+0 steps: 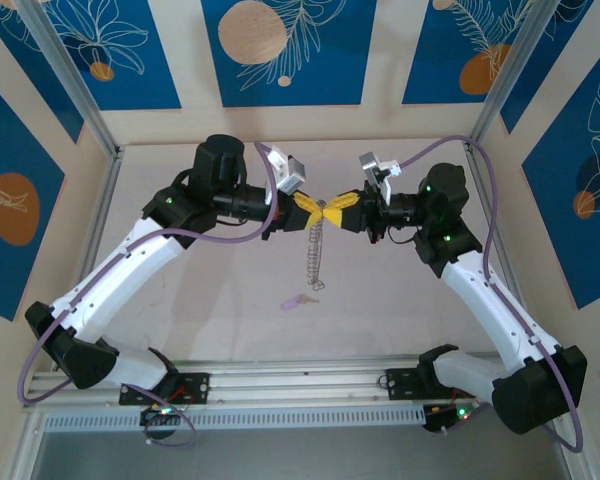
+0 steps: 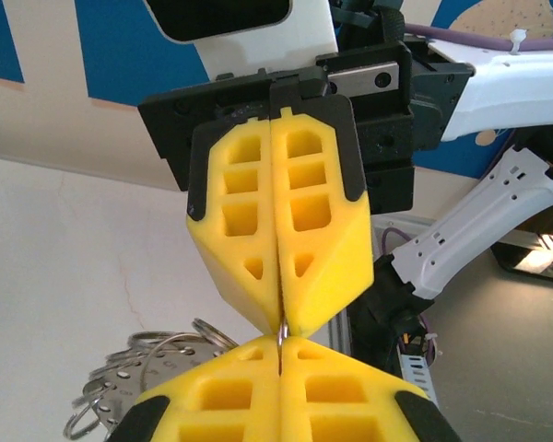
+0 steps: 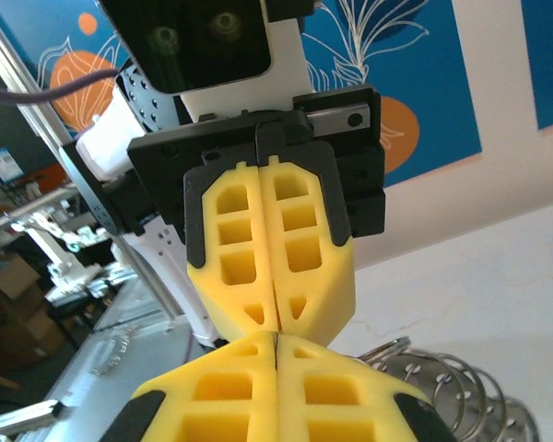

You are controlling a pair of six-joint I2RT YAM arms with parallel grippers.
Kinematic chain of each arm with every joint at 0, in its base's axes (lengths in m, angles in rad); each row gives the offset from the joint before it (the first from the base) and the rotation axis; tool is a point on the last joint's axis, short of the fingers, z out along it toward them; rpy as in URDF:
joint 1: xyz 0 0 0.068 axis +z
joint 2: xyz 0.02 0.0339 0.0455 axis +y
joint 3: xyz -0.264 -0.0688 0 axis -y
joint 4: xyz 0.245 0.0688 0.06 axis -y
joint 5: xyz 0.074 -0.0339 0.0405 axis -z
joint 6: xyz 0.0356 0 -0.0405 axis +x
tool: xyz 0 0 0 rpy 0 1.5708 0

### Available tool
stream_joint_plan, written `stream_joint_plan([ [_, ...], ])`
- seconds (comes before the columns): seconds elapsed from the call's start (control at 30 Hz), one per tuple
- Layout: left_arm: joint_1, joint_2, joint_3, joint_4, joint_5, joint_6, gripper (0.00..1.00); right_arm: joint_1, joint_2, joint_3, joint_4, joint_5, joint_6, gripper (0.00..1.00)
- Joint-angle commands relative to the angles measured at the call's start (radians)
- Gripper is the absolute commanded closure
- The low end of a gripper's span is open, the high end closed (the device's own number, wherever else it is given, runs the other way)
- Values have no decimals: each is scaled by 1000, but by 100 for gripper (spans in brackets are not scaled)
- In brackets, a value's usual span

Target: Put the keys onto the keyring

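Observation:
The keyring's small loop is crowded by the fingers of both grippers, so my right gripper should hold its top while my left gripper opens and grips it lower down.
High above the table my left gripper and right gripper meet tip to tip, yellow fingers pressed together. The keyring, a thin grey hoop fringed with tiny silver loops, hangs edge-on below them toward the tabletop. In the left wrist view a bit of its wire runs into the shut seams of both the left gripper and the right gripper, and its loops show at lower left. The right wrist view has those loops at lower right. A small lilac-headed key lies on the table under the ring.
An aluminium rail with both arm bases runs along the near edge. Metal frame posts rise at the back corners, with blue-patterned walls around. Purple cables loop off each arm.

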Motion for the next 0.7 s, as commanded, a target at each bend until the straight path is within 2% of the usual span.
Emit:
stream_joint_plan([
  [0.0,-12,-13,30,60,37,-6,100,3,1,-19,2,33,-9,100],
  [0.03,-12,-17,26,72,19,-18,98,2,-1,-25,12,47,-4,100],
  [0.17,-8,-78,-52,193,-127,-75,65,-36,-3,-77,165,77,92,100],
  [0.23,-3,-116,-103,266,-189,-110,55,-55,3,-96,251,86,154,100],
  [0.43,8,-178,-204,416,-284,-201,51,-68,23,-116,423,119,265,100],
  [0.67,14,-142,-288,570,-244,-312,55,-65,51,-128,625,191,393,100],
])
